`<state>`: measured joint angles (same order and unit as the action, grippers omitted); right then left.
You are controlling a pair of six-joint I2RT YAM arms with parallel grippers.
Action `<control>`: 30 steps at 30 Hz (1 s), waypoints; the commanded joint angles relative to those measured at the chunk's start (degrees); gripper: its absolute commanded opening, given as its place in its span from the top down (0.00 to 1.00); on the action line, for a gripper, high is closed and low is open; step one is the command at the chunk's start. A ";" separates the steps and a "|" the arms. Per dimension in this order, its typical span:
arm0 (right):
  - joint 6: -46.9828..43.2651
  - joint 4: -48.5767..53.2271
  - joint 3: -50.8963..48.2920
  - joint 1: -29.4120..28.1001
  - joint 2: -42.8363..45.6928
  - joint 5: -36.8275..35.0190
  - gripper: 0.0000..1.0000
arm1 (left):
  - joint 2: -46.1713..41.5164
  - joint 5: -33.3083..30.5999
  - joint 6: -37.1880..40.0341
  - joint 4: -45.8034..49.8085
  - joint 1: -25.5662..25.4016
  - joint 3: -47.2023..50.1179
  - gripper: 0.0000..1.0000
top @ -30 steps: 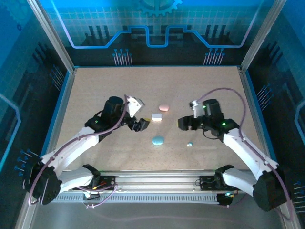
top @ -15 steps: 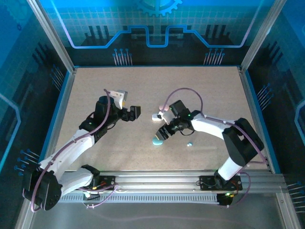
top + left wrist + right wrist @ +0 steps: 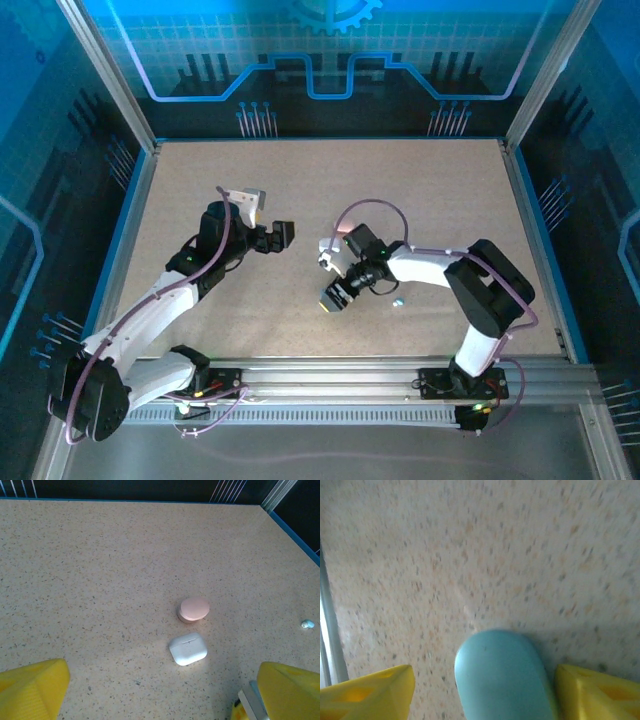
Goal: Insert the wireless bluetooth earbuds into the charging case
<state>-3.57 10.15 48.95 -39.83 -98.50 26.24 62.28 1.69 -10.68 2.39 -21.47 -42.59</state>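
The light blue charging case (image 3: 502, 680) is shut and the earbud (image 3: 398, 301) is near my right gripper, so my right gripper should first pass the case to my left gripper.
A light blue charging case (image 3: 502, 675) lies on the speckled table between the yellow fingers (image 3: 370, 692) of my right gripper (image 3: 485, 700). That gripper is open, with a gap on the left side and the right finger close against the case. From above, my right gripper (image 3: 335, 297) is low over that case near the table's middle front. One tiny light blue earbud (image 3: 398, 301) lies loose just right of it, and the same earbud (image 3: 306, 624) shows at the right edge of the left wrist view. My left gripper (image 3: 280, 237) hovers open and holds nothing.
A pink case (image 3: 194, 609) and a white case (image 3: 188, 648) lie shut side by side ahead of my left gripper (image 3: 160, 700), just behind the right wrist. A blue raised rim (image 3: 135, 230) borders the table.
My right arm swung left across the table and came down over the blue case. My left gripper drew back to the left, away from the cases, and opened wider.
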 commanded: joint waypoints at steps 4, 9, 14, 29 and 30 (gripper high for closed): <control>-2.12 -7.94 -6.57 -4.64 5.27 -9.25 0.26 | 1.52 -0.20 -1.33 -1.53 0.67 0.42 0.03; -5.95 -13.17 -11.24 -6.87 7.51 -17.63 0.32 | 1.53 -0.25 -1.35 -1.53 0.65 0.65 0.03; -7.96 -17.69 -13.65 -8.26 7.17 -22.88 0.43 | 1.62 -0.11 -1.64 -1.58 0.65 0.66 0.03; -7.88 -19.06 -14.68 -8.68 23.40 -24.15 0.61 | 2.10 9.01 -5.07 -2.17 0.57 -1.51 0.17; -8.13 -18.61 -14.51 -7.83 26.22 -23.82 0.61 | 2.27 11.19 -6.11 -2.96 0.48 -1.94 0.18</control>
<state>-11.86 -6.61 33.74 -49.12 -79.29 2.48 63.90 5.91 -14.22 1.58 -21.19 -42.59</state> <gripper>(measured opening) 0.406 0.826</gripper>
